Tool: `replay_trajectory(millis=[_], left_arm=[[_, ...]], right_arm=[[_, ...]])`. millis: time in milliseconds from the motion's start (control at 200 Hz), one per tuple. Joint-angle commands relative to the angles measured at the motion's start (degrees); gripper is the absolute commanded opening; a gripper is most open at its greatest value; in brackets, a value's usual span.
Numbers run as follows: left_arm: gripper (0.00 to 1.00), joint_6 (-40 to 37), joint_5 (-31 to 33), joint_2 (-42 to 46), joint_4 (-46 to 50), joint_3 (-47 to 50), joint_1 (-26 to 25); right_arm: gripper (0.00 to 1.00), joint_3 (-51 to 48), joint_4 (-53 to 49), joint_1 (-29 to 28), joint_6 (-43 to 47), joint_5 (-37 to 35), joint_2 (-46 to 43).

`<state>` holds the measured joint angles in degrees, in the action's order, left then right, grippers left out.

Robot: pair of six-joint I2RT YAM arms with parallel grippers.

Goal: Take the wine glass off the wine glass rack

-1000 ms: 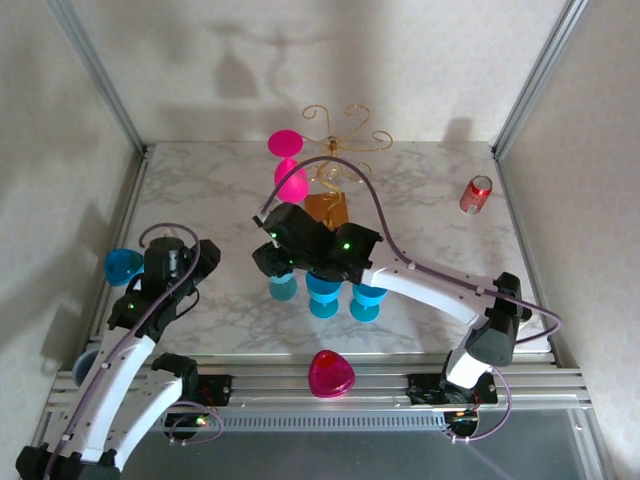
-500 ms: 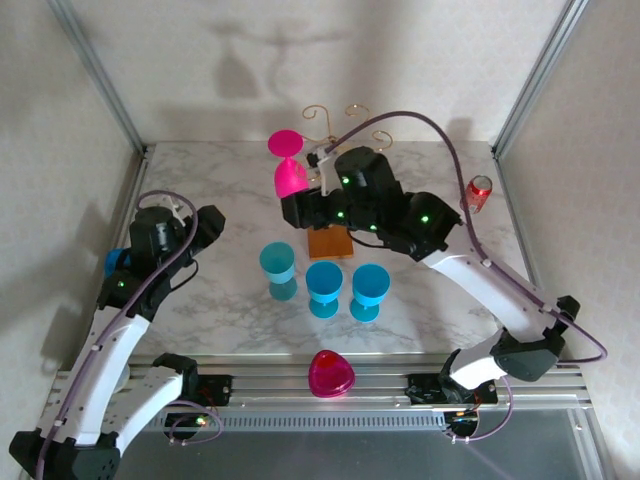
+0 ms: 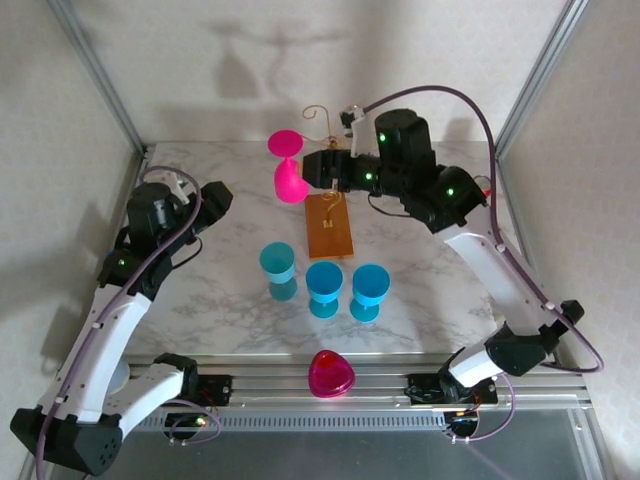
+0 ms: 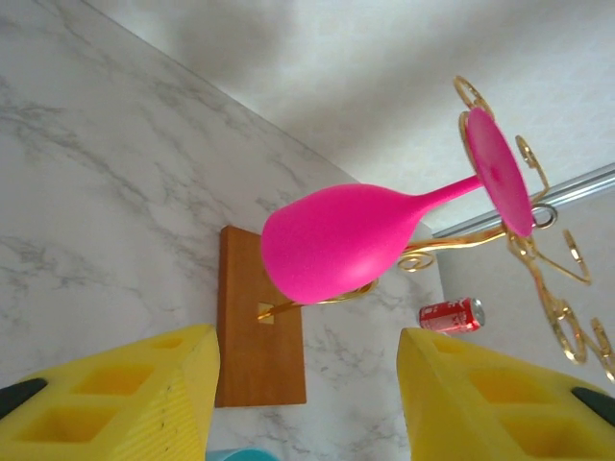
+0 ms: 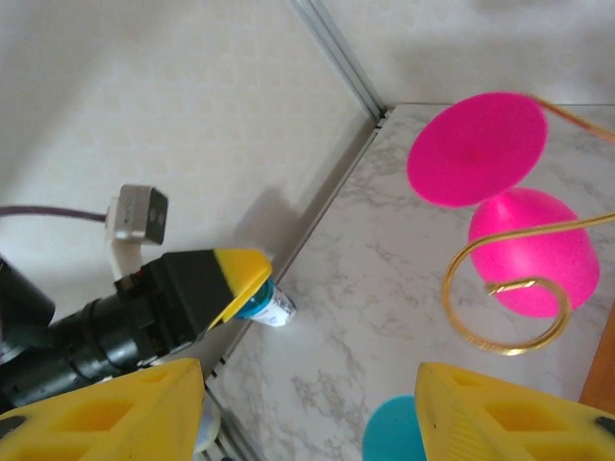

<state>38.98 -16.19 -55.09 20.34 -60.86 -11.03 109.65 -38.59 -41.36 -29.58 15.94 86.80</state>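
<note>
My right gripper should keep approaching until its open fingers straddle that foot [image 3: 284,142], since the hanging wine glass's foot [image 5: 478,149] faces them, held up in the gold scroll arm.
The pink wine glass [image 3: 290,178] hangs upside down from the gold wire wine glass rack [image 3: 320,115], its foot up in a scroll arm and its bowl over the orange-brown base [image 3: 330,228]. My right gripper [image 3: 314,168] is just right of the bowl, open and holding nothing. In the right wrist view the glass [image 5: 531,252] and a gold scroll [image 5: 500,300] lie ahead of the open gripper [image 5: 307,418]. My left gripper [image 3: 210,196] is left of the rack and apart from it. In the left wrist view it [image 4: 307,408] stands open, with the glass [image 4: 341,240] ahead.
Three blue glasses [image 3: 325,285] stand upright in a row in front of the rack base. A small pink dish [image 3: 330,373] lies on the front rail. A red can [image 4: 450,313] lies right of the rack. A small teal-and-white container [image 5: 276,306] sits by the left table edge.
My right arm swung from above the blue glasses back to the rack, and its jaws widened. The left arm lifted and moved toward the rack.
</note>
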Motion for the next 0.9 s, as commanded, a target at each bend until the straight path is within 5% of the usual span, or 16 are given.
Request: replay_trajectory(millis=[0, 430, 896], left_arm=[[0.51, 0.30, -2.34, -1.90, -3.00, -2.56, 0.56], [0.51, -2.28, -1.05, -10.25, -4.00, -8.20, 0.63], [0.51, -2.51, -1.90, -11.62, -5.13, -7.70, 1.91]], right_arm=[[0.60, 3.61, 1.25, 3.35, -2.24, 6.34, 3.54], [0.60, 18.97, -1.82, 8.83, -2.62, 12.91, 20.43], [0.57, 25.71, -4.59, 9.91, -2.77, 14.15, 27.34]])
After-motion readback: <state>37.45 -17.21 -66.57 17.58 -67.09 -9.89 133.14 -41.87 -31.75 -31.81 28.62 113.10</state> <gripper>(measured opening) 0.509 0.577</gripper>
